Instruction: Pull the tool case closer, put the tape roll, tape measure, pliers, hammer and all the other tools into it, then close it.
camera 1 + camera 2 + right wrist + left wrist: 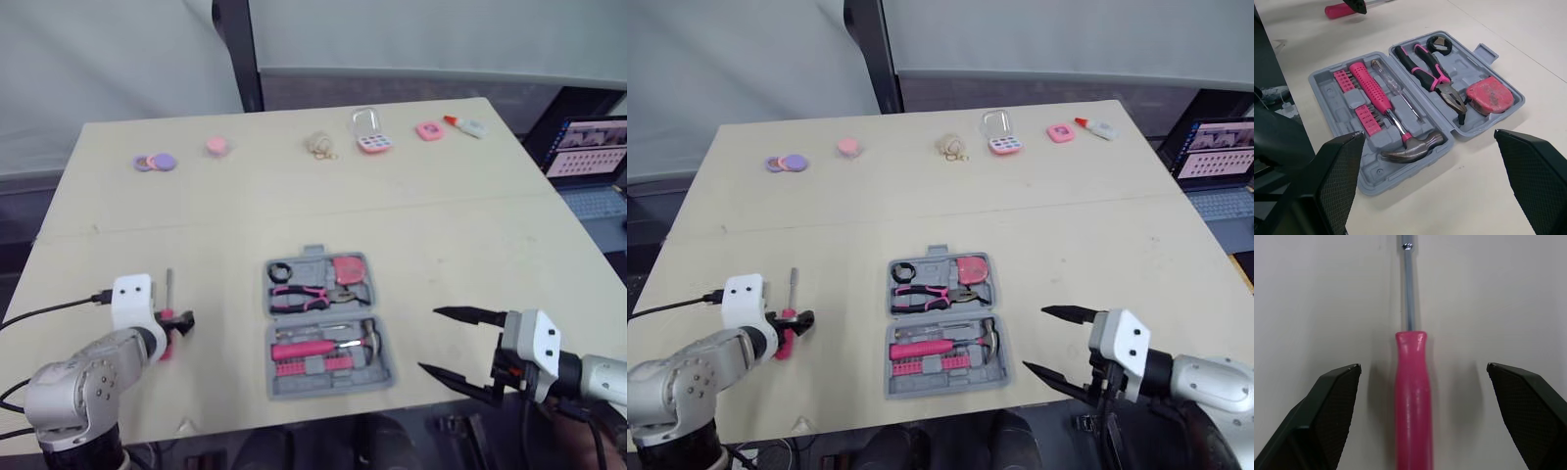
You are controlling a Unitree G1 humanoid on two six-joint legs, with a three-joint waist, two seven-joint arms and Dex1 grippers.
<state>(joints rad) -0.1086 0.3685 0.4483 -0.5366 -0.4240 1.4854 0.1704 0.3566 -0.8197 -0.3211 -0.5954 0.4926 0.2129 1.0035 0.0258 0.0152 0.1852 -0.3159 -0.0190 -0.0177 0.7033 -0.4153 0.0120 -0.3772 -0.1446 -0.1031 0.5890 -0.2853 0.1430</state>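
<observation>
An empty groove runs along the front edge of the tool case. The pink-handled screwdriver will come to rest flat in that groove when I lower the screwdriver.
The grey tool case lies open near the table's front edge. In it are a black tape roll, a pink tape measure, pliers, a pink-handled hammer, a thin screwdriver and pink bits. A pink-handled screwdriver lies on the table left of the case. My left gripper is open, with one finger on each side of its handle and neither touching it. My right gripper is open and holds nothing, right of the case, pointing at it.
Small items line the far edge: purple and pink discs, a pink puck, a beige bundle, a clear-lidded pink box, a pink pad and a glue bottle. A laptop stands off the table's right side.
</observation>
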